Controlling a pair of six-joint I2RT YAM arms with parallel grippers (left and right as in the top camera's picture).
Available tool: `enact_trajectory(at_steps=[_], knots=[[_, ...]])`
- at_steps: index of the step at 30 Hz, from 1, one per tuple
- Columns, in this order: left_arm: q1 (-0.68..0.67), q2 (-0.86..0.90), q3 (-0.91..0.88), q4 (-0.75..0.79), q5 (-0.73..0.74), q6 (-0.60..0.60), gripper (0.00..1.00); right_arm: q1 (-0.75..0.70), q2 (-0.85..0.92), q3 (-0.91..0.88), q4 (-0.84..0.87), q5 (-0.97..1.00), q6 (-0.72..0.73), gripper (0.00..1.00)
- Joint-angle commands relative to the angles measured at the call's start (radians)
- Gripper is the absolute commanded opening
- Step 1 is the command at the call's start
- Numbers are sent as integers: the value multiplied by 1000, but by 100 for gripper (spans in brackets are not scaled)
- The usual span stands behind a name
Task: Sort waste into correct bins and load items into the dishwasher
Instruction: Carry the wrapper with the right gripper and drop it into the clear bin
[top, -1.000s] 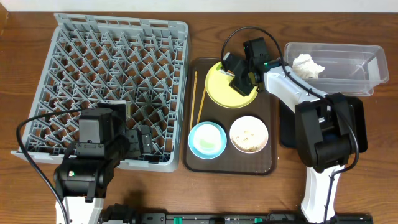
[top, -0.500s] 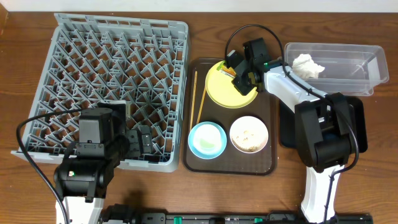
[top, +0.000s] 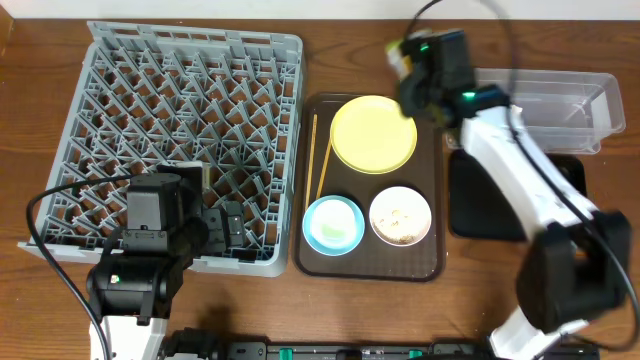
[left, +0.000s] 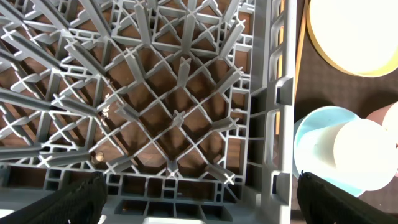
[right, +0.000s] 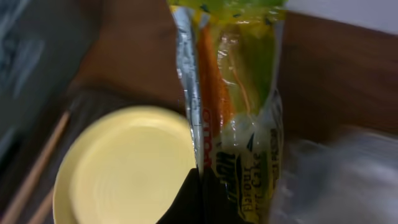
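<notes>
The snack wrapper (top: 398, 60) hangs free of the yellow plate and the clear tub (top: 562, 105) is open, so my right gripper should continue over the tub and let go there.
My right gripper (right: 202, 202) is shut on the green-and-yellow snack wrapper (right: 239, 93), which hangs in the air. In the overhead view the right gripper (top: 410, 62) holds the wrapper (top: 397, 48) beyond the brown tray's far edge, left of the clear tub (top: 570, 100). The yellow plate (top: 373, 133) lies bare. The light blue bowl (top: 333, 223) holds a small white cup (left: 367, 155). The cream bowl (top: 400, 215) has rice scraps. Chopsticks (top: 312, 155) lie along the tray's left side. My left gripper (left: 199, 211) is open over the grey dish rack (top: 180, 130). The tissue is hidden behind my right arm.
The brown serving tray (top: 425, 268) carries the plate, bowls and chopsticks. A black tray (top: 475, 205) lies to its right, partly under the right arm. The left arm's forearm (top: 140, 270) overhangs the rack's near edge.
The right gripper closed on the wrapper on the plate, then lifted it up and toward the back right. The plate now shows bare. The left arm has not moved.
</notes>
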Motion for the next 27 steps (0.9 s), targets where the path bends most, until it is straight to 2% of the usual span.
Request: enact_trajectory(at_steps=[1,4,7,12,20,21,22,24,26,27], knots=[[-2,-2,23,0,10,-6,98,-80,-25,2,-2,172,414,1],[-2,-2,23,1,10,-6,98,-133,-25,2,7,175,627,1],[-2,-2,23,1,10,-6,98,-182,-19,2,-13,177,737,1],[-2,-2,23,0,10,-6,98,-247,-2,0,-102,212,1036,1],[-2,-2,23,1,10,-6,98,-283,53,0,-97,208,1056,2],[-2,-2,23,1,10,-6,98,-283,55,0,-93,210,1053,7],[-2,-2,23,1,10,-6,98,-283,58,0,-84,212,1039,18],[-2,-2,23,1,10,-6,98,-283,58,0,-39,210,935,63],[-2,-2,23,1,10,-6,98,-283,55,0,3,192,774,86],[-2,-2,23,1,10,-6,98,-282,50,0,13,177,695,93]])
